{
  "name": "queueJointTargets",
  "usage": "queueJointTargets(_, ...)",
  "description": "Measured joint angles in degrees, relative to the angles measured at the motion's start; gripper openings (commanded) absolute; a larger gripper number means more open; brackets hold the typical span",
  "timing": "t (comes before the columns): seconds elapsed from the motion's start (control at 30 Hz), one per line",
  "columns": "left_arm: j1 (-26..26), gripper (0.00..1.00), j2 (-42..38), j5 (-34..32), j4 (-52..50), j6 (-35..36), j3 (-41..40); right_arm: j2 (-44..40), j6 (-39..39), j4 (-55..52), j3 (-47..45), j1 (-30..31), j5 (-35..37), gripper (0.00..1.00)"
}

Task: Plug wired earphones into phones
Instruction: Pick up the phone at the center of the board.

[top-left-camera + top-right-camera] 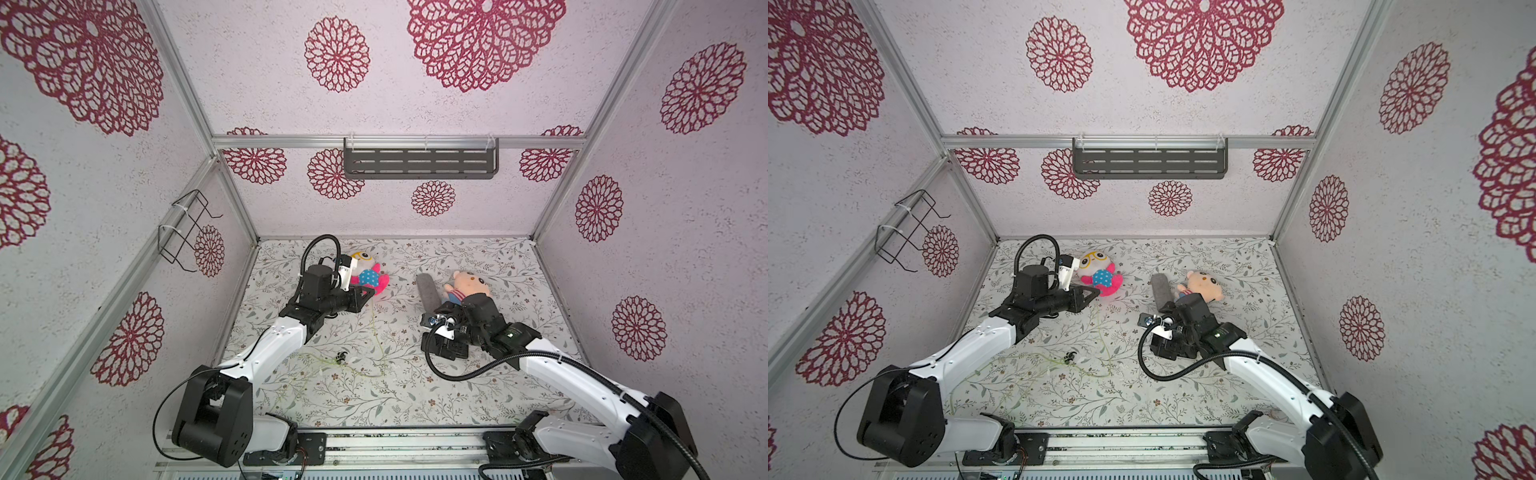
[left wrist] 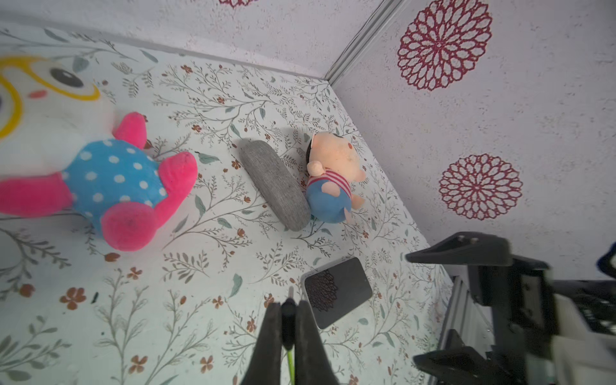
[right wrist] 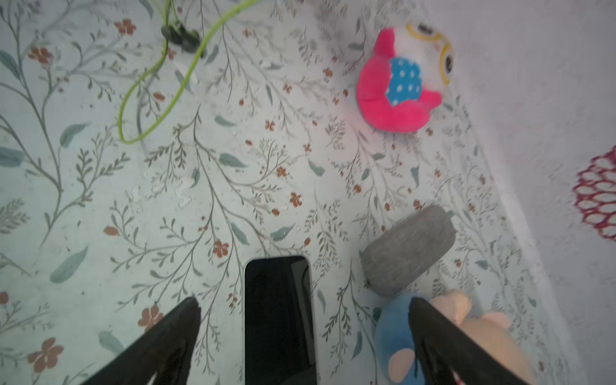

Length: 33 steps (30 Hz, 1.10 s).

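Note:
I expect the pale green cable (image 3: 204, 48) to follow the plug in my left gripper and leave the earbuds in place when I bring the plug to the phone, because the cable (image 3: 132, 140) curves slackly.
My left gripper (image 2: 288, 308) is shut on the dark plug (image 2: 288, 316) of the wired earphones. The plug's metal tip sticks out in front, well away from the phone (image 2: 338, 291) and above the table. In both top views this gripper (image 1: 374, 293) hovers beside the pink plush. The pale green cable trails back to the earbuds (image 1: 341, 356) lying mid-table. The black phone (image 3: 278, 316) lies flat, screen up. My right gripper (image 3: 305, 300) is open, with one finger on each side of it and neither touching it. The right arm partly hides the phone in both top views.
A pink-and-blue plush (image 1: 368, 274) lies at the back left. A grey oblong pad (image 1: 428, 291) and a pig plush (image 1: 469, 284) lie just behind the right gripper, the pig clear of its fingers (image 3: 433, 326). Walls close in the back and both sides.

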Motion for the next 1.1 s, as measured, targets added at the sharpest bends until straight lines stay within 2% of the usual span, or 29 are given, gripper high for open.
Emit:
queueJointTargets(0.17, 0.0, 0.0, 1.0, 2.6, -0.2, -4.8, 1.5, 6.9, -1.8, -6.3, 0.1, -2.7, 2.1, 0.99)
queueJointTargets(0.33, 0.0, 0.0, 1.8, 4.3, -0.3, -7.2, 1.9, 11.5, -2.8, -7.4, 0.1, -4.4, 2.8, 0.99)
queueJointTargets(0.6, 0.0, 0.0, 2.5, 4.8, -1.7, -7.6, 2.5, 19.3, -4.8, -8.3, 4.1, -7.8, 0.4, 0.99)
queueJointTargets(1.1, 0.0, 0.0, 3.9, 5.1, -5.0, -6.8, 3.5, 28.4, -8.7, -12.9, 11.5, -7.8, -2.5, 0.99)
